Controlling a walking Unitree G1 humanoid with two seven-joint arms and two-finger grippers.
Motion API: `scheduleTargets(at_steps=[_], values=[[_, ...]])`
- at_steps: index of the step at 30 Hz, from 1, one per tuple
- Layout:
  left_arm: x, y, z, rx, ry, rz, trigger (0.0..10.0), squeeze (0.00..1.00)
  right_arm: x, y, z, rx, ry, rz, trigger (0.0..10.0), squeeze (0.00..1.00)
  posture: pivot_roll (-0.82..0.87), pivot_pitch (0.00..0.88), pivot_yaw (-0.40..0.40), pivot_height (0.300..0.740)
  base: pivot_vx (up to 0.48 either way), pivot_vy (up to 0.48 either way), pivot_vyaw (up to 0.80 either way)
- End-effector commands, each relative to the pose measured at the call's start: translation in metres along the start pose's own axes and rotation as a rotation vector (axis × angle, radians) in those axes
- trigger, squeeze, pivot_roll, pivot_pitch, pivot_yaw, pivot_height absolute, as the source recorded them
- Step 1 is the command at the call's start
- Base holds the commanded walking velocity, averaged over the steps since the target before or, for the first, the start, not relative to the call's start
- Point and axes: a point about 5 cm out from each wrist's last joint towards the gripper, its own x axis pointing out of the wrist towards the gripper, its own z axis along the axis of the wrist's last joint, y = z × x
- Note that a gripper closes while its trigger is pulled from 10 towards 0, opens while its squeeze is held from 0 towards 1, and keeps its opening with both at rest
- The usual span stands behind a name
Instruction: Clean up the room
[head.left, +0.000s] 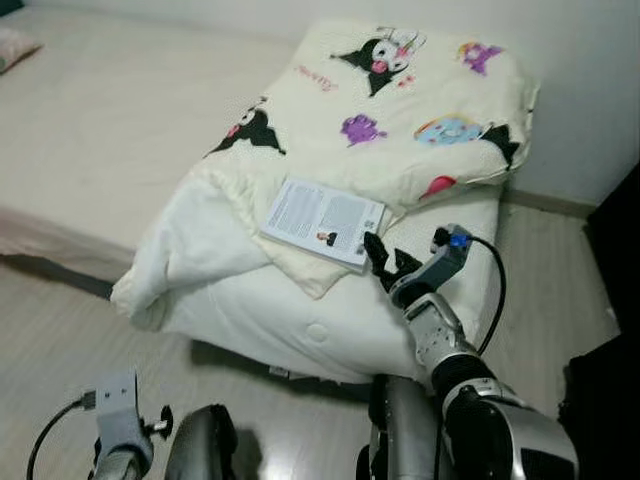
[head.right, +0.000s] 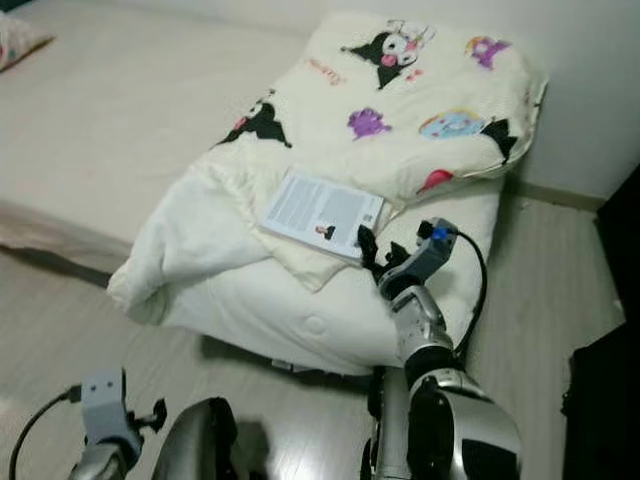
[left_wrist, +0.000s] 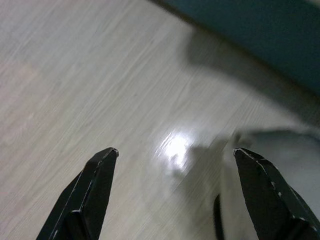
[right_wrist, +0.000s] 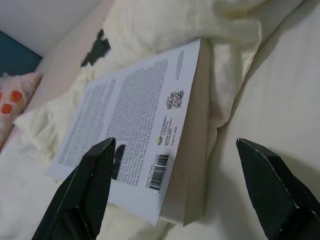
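My gripper will lift the book (head.left: 322, 223) by its corner, and the book will stay shut and bend only slightly, because the thick page edge (right_wrist: 192, 145) sits whole between my spread fingers.
A white paperback book (head.left: 322, 220) lies back cover up on a folded cream comforter (head.left: 400, 110) printed with cartoon figures, at the foot of a low bed. My right gripper (head.left: 385, 262) hovers open just short of the book's near corner. In the right wrist view the book (right_wrist: 145, 135) sits between the spread fingertips (right_wrist: 97, 170), its page edge facing the camera, with no contact. My left gripper (left_wrist: 175, 155) hangs low at my left side, open over the bare wood floor (left_wrist: 75, 75).
The mattress (head.left: 110, 120) stretches away to the left, with a patterned pillow (head.left: 15, 45) at its far corner. A white wall (head.left: 590, 90) rises behind the bed. Something dark (head.left: 610, 400) stands at the right edge. Wood floor (head.left: 60, 340) lies before the bed.
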Motion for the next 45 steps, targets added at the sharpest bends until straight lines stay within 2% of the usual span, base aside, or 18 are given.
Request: scheduleTargets(at_steps=[1,5,12,18,24,25,26,27,34,41,45], values=[[-0.006,0.015,-0.008,0.022,0.014,0.015,10.0,0.00,-0.004,-0.006,-0.012,-0.001,0.069,-0.046,10.0,0.00,0.03,0.374,0.022,0.535,0.000,0.000,0.00],[-0.011,0.021,-0.013,0.037,0.004,0.007,10.0,0.00,-0.002,-0.004,-0.012,0.020,0.085,-0.020,10.0,0.00,0.04,0.413,0.027,0.535,0.000,0.000,0.00],[-0.014,0.023,-0.013,0.077,-0.020,-0.029,10.0,0.00,-0.001,0.000,-0.013,0.033,0.110,0.002,10.0,0.00,0.04,0.456,0.034,0.535,0.000,0.000,0.00],[-0.017,0.025,-0.016,0.104,-0.018,-0.046,10.0,0.00,0.002,0.003,0.001,0.132,0.022,0.067,10.0,0.00,0.04,0.467,0.037,0.535,0.000,0.000,0.00],[-0.022,0.029,-0.023,0.116,-0.004,-0.045,10.0,0.00,0.003,0.004,0.007,0.188,-0.005,0.112,10.0,0.00,0.05,0.469,0.037,0.535,0.000,0.000,0.00],[-0.025,0.032,-0.026,0.120,0.000,-0.041,10.0,0.00,0.004,0.010,0.005,0.212,0.025,0.175,10.0,0.00,0.06,0.472,0.037,0.535,0.000,0.000,0.00],[-0.025,0.032,-0.026,0.120,0.000,-0.041,10.0,0.00,0.004,0.010,0.005,0.212,0.025,0.175,10.0,0.00,0.06,0.472,0.037,0.535,0.000,0.000,0.00],[-0.026,0.034,-0.027,0.122,0.000,-0.038,10.0,0.00,0.004,0.016,0.001,0.213,0.061,0.227,10.0,0.00,0.06,0.474,0.035,0.535,0.000,0.000,0.00],[-0.028,0.039,-0.026,0.126,-0.006,-0.032,10.0,0.00,0.008,0.027,0.001,0.185,0.101,0.295,10.0,0.00,0.06,0.479,0.035,0.535,0.000,0.000,0.00],[-0.027,0.037,-0.024,0.128,-0.016,-0.037,10.0,0.00,0.010,0.019,0.016,0.176,0.040,0.236,10.0,0.00,0.06,0.477,0.038,0.535,0.000,0.000,0.00],[-0.027,0.036,-0.024,0.129,-0.016,-0.042,10.0,0.00,0.008,0.012,0.020,0.208,0.015,0.207,10.0,0.00,0.06,0.476,0.038,0.535,0.000,0.000,0.00]])
